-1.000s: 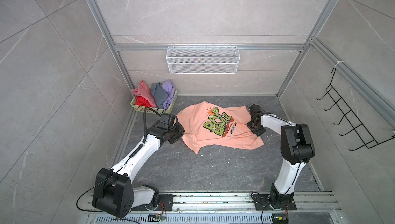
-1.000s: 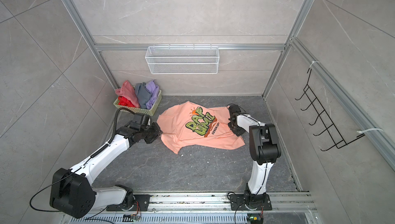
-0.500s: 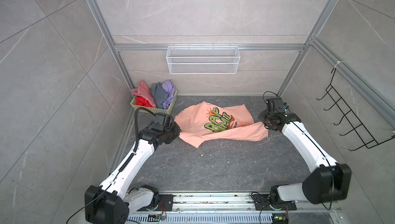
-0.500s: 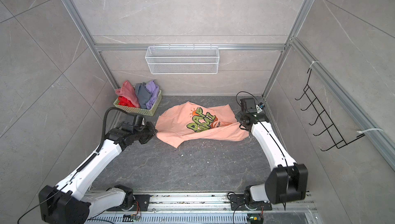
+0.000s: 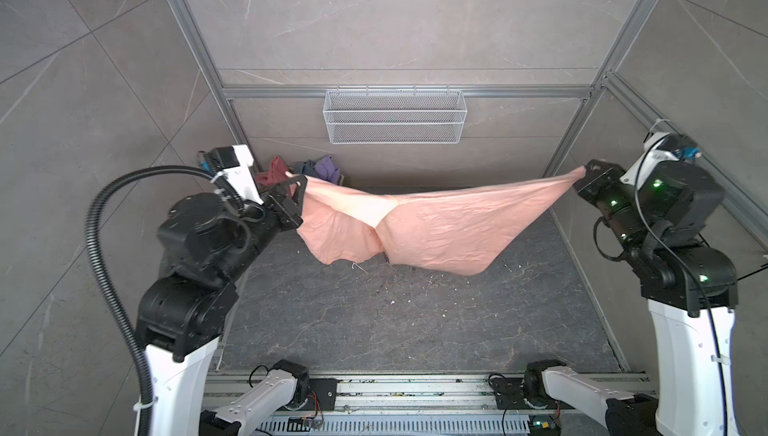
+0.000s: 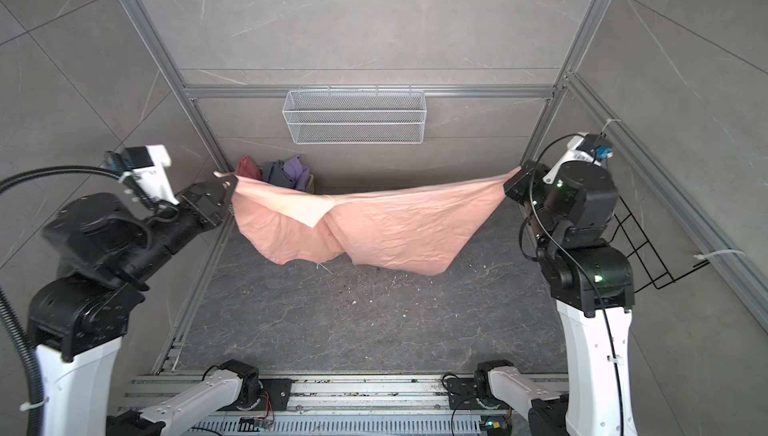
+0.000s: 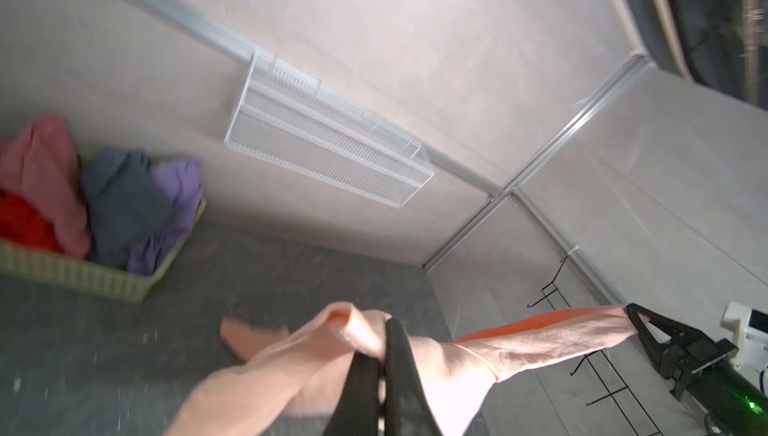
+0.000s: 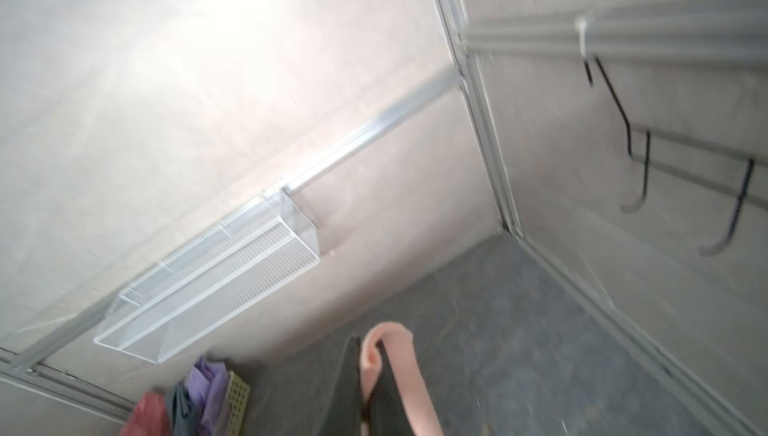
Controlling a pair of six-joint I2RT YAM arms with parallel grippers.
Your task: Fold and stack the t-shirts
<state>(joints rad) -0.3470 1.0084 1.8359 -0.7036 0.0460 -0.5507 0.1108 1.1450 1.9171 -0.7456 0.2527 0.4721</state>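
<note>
I should sweep the peach-orange t-shirt down flat onto the dark floor [image 5: 428, 308] before folding, because the t-shirt hangs high with a flap doubled over near my left gripper.
The peach-orange t-shirt [image 5: 436, 230] [image 6: 395, 226] hangs stretched in the air between my two grippers, sagging in the middle above the dark floor, with a plain side towards both top views. High at the left, my left gripper [image 5: 300, 183] [image 6: 230, 184] [image 7: 384, 330] is shut on one end of the cloth [image 7: 291, 355]. My right gripper [image 5: 582, 174] [image 6: 512, 178] [image 8: 368, 342] is shut on the other end [image 8: 403, 371], high at the right. More t-shirts, pink, red, grey and lavender [image 6: 286, 172] [image 7: 124, 205], lie heaped in the yellow-green basket [image 7: 83, 276] [image 8: 237, 392] at the back left.
A white wire basket [image 5: 395, 122] [image 6: 353, 116] hangs on the back wall. A black hook rack [image 6: 640, 247] is mounted on the right wall, close behind the right arm. The dark stone floor [image 5: 395, 321] carries small crumbs. Metal frame posts stand in the corners.
Both grippers have risen from the floor and moved apart, lifting the peach-orange t-shirt off the floor. It lay spread with its graphic up; now it hangs taut between them.
</note>
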